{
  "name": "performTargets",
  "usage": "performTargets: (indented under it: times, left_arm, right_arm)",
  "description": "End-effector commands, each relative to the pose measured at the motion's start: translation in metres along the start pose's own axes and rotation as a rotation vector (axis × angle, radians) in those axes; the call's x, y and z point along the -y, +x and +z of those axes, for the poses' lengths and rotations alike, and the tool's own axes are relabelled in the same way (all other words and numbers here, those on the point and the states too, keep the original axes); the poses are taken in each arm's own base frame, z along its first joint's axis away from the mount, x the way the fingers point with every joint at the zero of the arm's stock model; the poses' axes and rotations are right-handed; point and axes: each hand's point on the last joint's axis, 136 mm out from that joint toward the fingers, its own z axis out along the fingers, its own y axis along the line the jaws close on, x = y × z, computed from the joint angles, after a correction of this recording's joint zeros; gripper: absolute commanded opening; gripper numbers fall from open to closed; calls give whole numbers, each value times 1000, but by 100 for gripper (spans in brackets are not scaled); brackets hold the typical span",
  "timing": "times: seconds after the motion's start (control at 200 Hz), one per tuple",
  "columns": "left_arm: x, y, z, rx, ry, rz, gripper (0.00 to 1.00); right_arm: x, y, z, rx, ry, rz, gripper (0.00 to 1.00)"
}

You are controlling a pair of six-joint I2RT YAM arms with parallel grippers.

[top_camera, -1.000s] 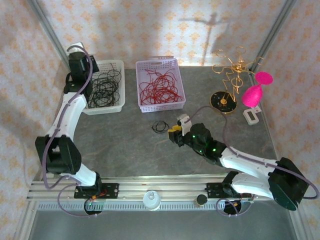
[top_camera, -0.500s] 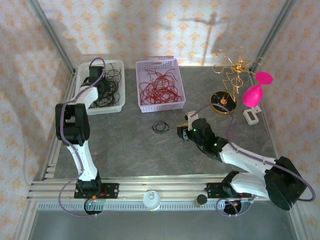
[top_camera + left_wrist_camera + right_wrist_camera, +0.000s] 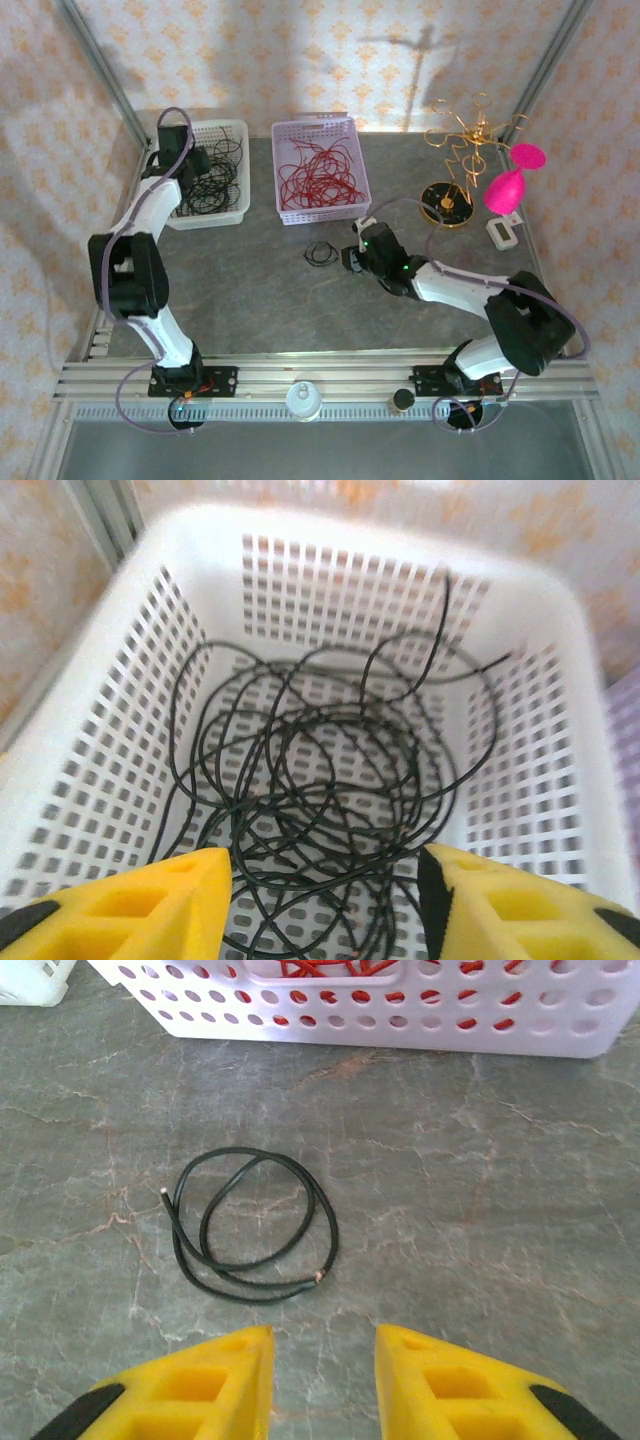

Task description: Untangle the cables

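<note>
I should lift the coil [image 3: 320, 253] with my right gripper for my left gripper to take, because it lies by my right gripper, far from the white basket of black cables [image 3: 208, 178].
A small coil of black cable [image 3: 321, 254] [image 3: 255, 1225] lies alone on the grey table. Just right of it, low over the table, my right gripper [image 3: 350, 257] [image 3: 323, 1360] is open, with the coil ahead of its yellow fingers [image 3: 210, 1380] and nothing between them. Red cables [image 3: 320, 172] fill the lilac-white basket [image 3: 285, 215], whose wall [image 3: 400, 1010] stands beyond the coil. A tangle of black cables [image 3: 210, 178] [image 3: 320, 790] lies in the white basket [image 3: 240, 130] [image 3: 110, 740]. My left gripper [image 3: 190, 162] [image 3: 325, 900] hangs open above that tangle, holding nothing.
A gold wire ornament [image 3: 465, 150] on a round base stands at the back right, with a pink object [image 3: 510, 185] and a small white block [image 3: 502, 232] beside it. Patterned walls enclose the table. A rail [image 3: 320, 375] runs along the near edge.
The left arm has come down toward the white basket, and its gripper now sits over the basket's left part. The right gripper has moved left and back, closer to the black coil.
</note>
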Motion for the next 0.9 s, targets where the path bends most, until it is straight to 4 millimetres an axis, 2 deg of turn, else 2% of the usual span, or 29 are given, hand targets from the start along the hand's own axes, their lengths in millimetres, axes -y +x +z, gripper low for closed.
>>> performTargets:
  times: [0.0, 0.085, 0.21, 0.335, 0.425, 0.536, 0.651, 0.776, 0.896]
  left_arm:
    - [-4, -3, -30, 26, 23, -43, 57]
    - [-8, 7, -54, 47, 42, -75, 58]
    - [-3, 37, -87, 64, 144, -140, 55]
    - [17, 73, -114, 57, 273, -167, 51]
    - [44, 100, -129, 28, 349, -137, 51]
    - [71, 136, -143, -20, 428, -108, 51]
    - [100, 169, -155, -60, 521, -93, 52]
    - [129, 205, -158, -114, 590, -39, 53]
    - [153, 234, -154, -170, 668, 4, 52]
  right_arm:
    - [-5, -10, 11, -3, -7, 30, 31]
    - [-6, -11, 25, -18, -2, 51, 32]
    - [-5, -9, 46, -43, 17, 97, 32]
    - [-1, -11, 60, -37, 47, 173, 33]
    - [3, -12, 69, -31, 87, 205, 33]
    - [4, -6, 80, -45, 122, 208, 33]
    - [0, 9, 89, -85, 145, 184, 26]
    - [-1, 23, 83, -100, 161, 172, 13]
    - [-1, 27, 72, -99, 150, 180, 3]
